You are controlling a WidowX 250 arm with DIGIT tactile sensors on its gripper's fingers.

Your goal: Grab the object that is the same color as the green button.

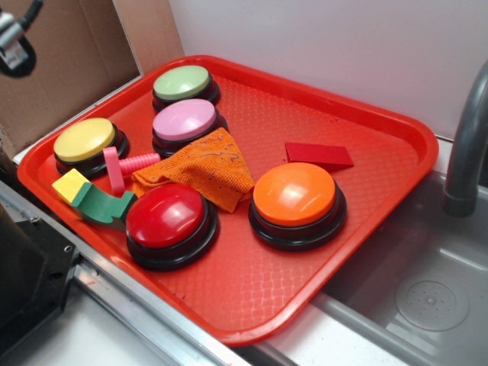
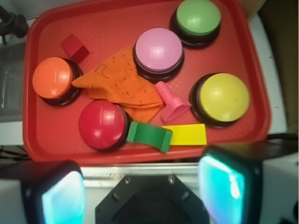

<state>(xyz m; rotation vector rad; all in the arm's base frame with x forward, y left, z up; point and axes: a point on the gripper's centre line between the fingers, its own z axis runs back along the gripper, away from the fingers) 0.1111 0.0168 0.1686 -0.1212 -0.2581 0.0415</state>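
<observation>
A clean edge separates the yellow block from the green block. The green block will come up by itself when I lift it.
The object, a small dark green block with a curved notch, lies near the front left of the red tray, between the red button and a flat yellow block. In the wrist view the green block sits just above the tray's near rim. The pale green button stands at the tray's far corner, and the same green button is at the upper right of the wrist view. My gripper hovers high over the tray's edge, open, its fingers wide apart and holding nothing.
On the tray are a red button, an orange button, a pink button, a yellow button, a yellow block, a pink bolt, an orange cloth and a red wedge. A sink and faucet lie right.
</observation>
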